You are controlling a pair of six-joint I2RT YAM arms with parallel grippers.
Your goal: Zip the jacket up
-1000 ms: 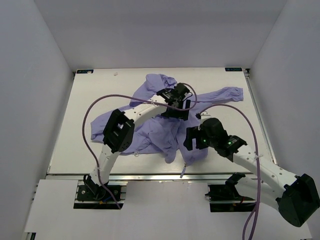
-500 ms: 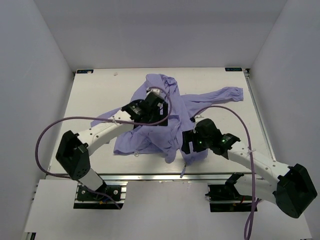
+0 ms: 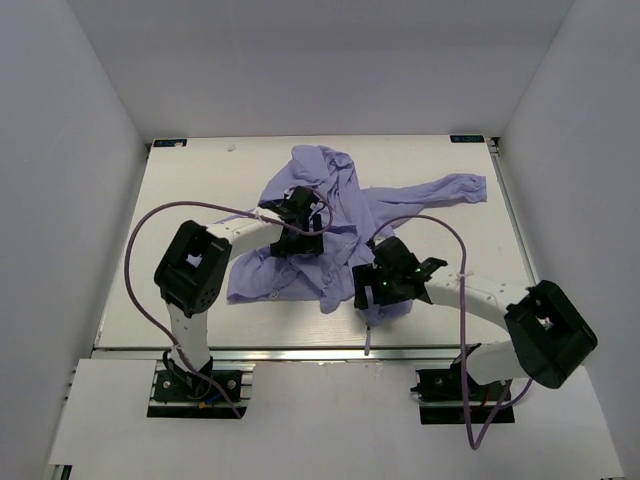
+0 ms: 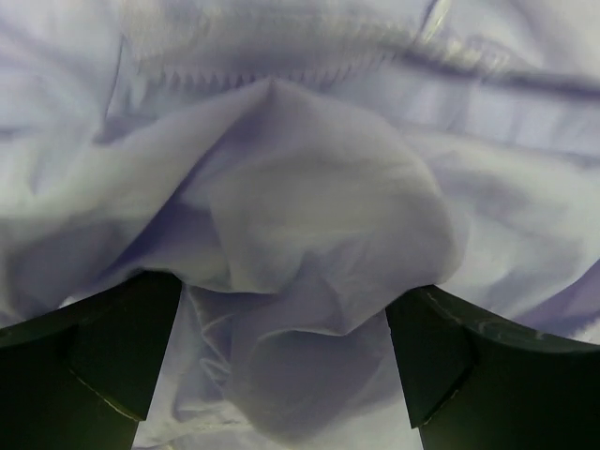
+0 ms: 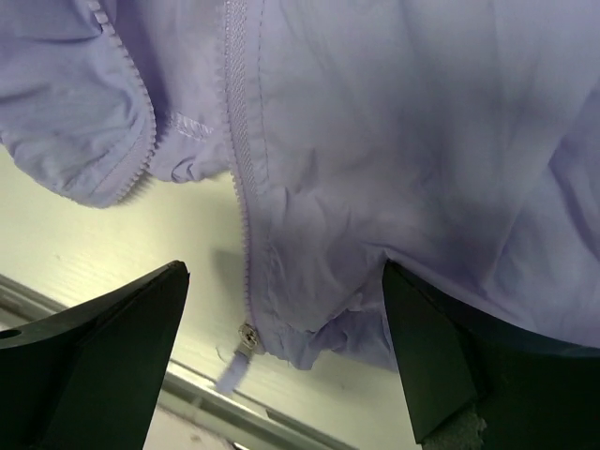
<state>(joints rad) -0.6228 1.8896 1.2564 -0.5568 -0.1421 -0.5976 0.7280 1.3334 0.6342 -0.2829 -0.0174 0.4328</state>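
I should raise my left gripper clear and back toward the near hem point(image 3: 282, 297), because it sits low over bunched fabric point(image 4: 314, 211), away from the zipper's lower end.
The lavender jacket point(image 3: 345, 215) lies crumpled and unzipped across the middle of the table, hood at the back, one sleeve stretched right. My left gripper point(image 3: 303, 235) is open low over its left front; in the left wrist view a bulge of fabric point(image 4: 309, 244) sits between the two spread fingers point(image 4: 89, 370). My right gripper point(image 3: 367, 295) is open above the near hem. The right wrist view shows the zipper teeth point(image 5: 240, 187) running down to the slider point(image 5: 247, 335) and its pull tab point(image 5: 230, 370) at the hem corner, between the fingers point(image 5: 94, 375).
The white table point(image 3: 180, 220) ends in a metal rail point(image 3: 300, 352) right below the hem; the rail also shows in the right wrist view point(image 5: 187, 403). Purple cables loop above both arms. White walls enclose the table on three sides.
My left gripper has swung from the jacket's upper middle leftward and nearer onto the left front. My right gripper has moved left and down over the near hem.
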